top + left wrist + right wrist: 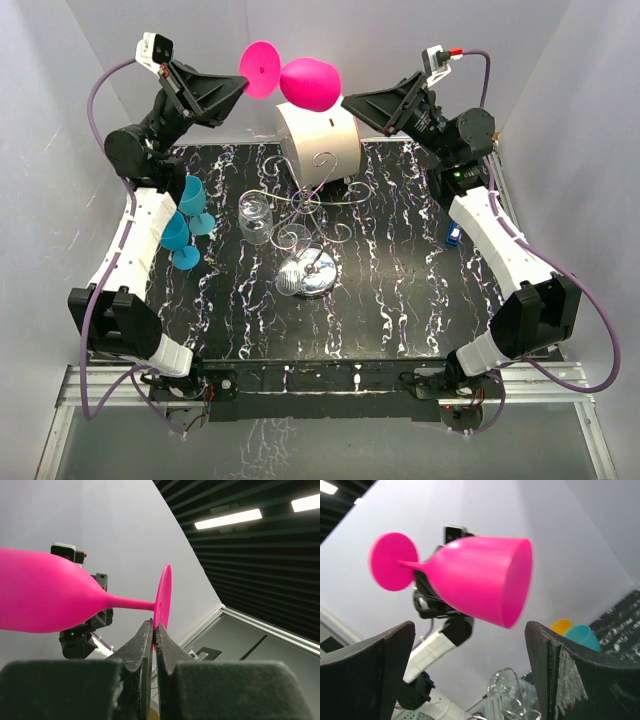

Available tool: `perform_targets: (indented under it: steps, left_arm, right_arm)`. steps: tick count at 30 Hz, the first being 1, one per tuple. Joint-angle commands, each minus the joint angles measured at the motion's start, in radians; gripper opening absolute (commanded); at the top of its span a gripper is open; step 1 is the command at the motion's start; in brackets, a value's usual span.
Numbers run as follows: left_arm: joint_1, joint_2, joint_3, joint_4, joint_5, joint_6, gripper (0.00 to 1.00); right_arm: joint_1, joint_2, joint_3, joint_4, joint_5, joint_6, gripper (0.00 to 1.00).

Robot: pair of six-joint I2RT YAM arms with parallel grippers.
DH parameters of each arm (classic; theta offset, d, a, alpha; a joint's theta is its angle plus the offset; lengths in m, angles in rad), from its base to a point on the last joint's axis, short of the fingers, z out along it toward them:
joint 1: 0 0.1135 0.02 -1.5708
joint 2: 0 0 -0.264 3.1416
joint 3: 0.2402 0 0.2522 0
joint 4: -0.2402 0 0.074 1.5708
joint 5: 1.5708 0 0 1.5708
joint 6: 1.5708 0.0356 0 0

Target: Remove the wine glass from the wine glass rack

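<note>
The pink wine glass (260, 68) is pinched by its foot in my left gripper, so next my right gripper grabs the bowl's rim (333, 89) and sets the glass upright on its foot.
A pink wine glass (310, 83) is held high above the back of the table, lying on its side with its foot to the left. My left gripper (243, 88) is shut on the rim of its round foot; the left wrist view shows the jaws (154, 627) pinching the foot's edge, with the bowl (45, 592) to the left. My right gripper (345, 100) is open and empty, just right of the bowl's mouth; the bowl (480, 580) hangs above and between its spread fingers. The silver wire wine glass rack (318, 205) stands mid-table on its chrome base (310, 272).
A white cylindrical drum (320, 140) stands behind the rack. A clear glass (256, 218) hangs upside down at the rack's left. Teal glasses (185, 225) stand at the table's left by the left arm. A small blue object (453, 235) lies at the right edge.
</note>
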Motion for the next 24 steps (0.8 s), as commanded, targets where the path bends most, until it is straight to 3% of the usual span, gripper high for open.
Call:
perform_targets:
  steps: [1,7,13,24]
  left_arm:
    - [-0.021,-0.048,-0.059,0.195,-0.064,-0.094,0.0]
    - [-0.038,-0.028,-0.089,0.29,-0.088,-0.161,0.0]
    - [-0.04,-0.032,-0.095,0.287,-0.084,-0.152,0.0]
    - [-0.04,-0.052,-0.17,0.238,-0.089,-0.141,0.0]
  right_arm:
    - [0.028,0.0,0.041,0.289,0.046,0.136,0.89]
    - [0.06,0.023,0.063,0.354,0.053,0.196,0.84]
    - [0.06,0.007,0.025,0.411,0.075,0.246,0.8]
    - [0.073,-0.009,-0.05,0.612,0.121,0.435,0.19]
